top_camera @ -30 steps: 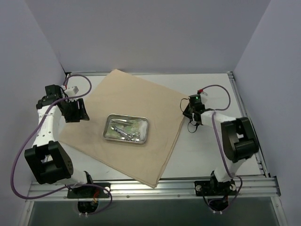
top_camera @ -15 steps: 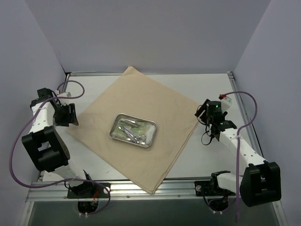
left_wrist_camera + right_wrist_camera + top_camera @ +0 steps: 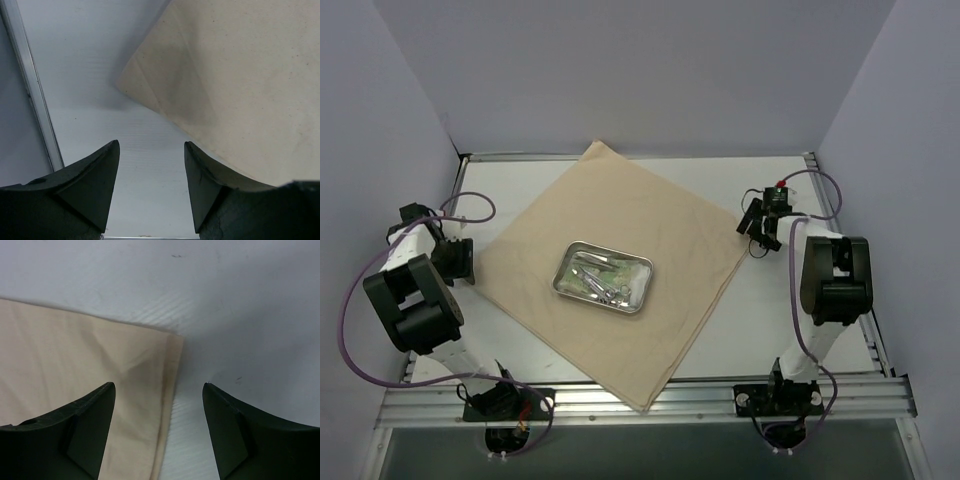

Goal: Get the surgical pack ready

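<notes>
The beige cloth lies crooked under the steel tray [image 3: 603, 277], so I should straighten the cloth first, and only then send my right gripper to the tray's right end [image 3: 643, 287] to turn the tray square.
The beige cloth [image 3: 650, 215] lies spread flat like a diamond on the white table. At its middle stands the steel tray [image 3: 561, 282], holding steel instruments [image 3: 600, 283] and pale green packets [image 3: 623, 268]. My left gripper [image 3: 460, 260] hovers open just off the cloth's left corner. In the left wrist view the left gripper [image 3: 151, 145] has bare table between its fingers, and the cloth [image 3: 240, 90] lies ahead and to the right. My right gripper [image 3: 750, 222] is open at the cloth's right corner. In the right wrist view the right gripper [image 3: 158, 385] straddles the edge of the cloth [image 3: 75, 355] without gripping it.
Aluminium rails frame the table, at the front [image 3: 650, 398] and along the left side [image 3: 30, 85]. Purple cables [image 3: 350, 340] loop off both arms. Grey walls close in at the left, back and right.
The cloth and tray slid to the right while the right gripper was shut on the right corner. That gripper then opened and let go. The left arm drew back off the cloth's left edge.
</notes>
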Controlling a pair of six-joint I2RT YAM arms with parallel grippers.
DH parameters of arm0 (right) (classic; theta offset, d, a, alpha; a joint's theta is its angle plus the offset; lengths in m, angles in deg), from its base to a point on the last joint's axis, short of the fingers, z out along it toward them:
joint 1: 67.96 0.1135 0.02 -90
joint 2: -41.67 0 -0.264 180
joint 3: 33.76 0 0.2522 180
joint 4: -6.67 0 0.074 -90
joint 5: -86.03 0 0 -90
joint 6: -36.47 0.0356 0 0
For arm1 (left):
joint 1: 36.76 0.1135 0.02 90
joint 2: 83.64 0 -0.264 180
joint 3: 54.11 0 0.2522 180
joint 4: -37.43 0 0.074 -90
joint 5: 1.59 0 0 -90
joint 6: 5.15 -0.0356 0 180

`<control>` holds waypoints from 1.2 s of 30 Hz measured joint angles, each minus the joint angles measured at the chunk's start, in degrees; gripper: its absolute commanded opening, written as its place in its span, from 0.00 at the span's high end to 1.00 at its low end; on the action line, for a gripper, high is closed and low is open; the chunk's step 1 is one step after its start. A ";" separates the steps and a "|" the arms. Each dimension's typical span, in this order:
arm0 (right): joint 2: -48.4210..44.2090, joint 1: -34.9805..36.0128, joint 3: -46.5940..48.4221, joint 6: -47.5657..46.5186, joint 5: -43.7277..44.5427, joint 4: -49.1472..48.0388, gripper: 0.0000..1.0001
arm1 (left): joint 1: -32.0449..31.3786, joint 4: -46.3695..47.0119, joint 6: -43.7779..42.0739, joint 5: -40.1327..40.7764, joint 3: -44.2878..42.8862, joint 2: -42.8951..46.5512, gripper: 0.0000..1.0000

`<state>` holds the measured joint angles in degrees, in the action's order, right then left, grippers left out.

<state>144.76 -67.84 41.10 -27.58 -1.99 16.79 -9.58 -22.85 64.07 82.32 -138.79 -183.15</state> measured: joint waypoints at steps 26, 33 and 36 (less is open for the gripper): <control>-9.22 -19.17 -17.73 4.85 -11.80 -12.17 0.49 | -9.94 6.49 0.26 2.27 1.62 -1.62 0.42; -14.29 -14.80 -13.84 1.64 -4.37 -4.02 0.31 | -11.58 5.62 1.03 0.87 0.66 2.60 0.42; -23.15 -8.50 -12.66 0.83 3.65 0.66 0.34 | -11.43 5.14 1.07 0.87 0.66 4.81 0.42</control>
<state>121.62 -76.34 28.45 -26.75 1.66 17.44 -21.01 -17.71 65.15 83.19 -138.13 -178.34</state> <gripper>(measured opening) 0.677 0.578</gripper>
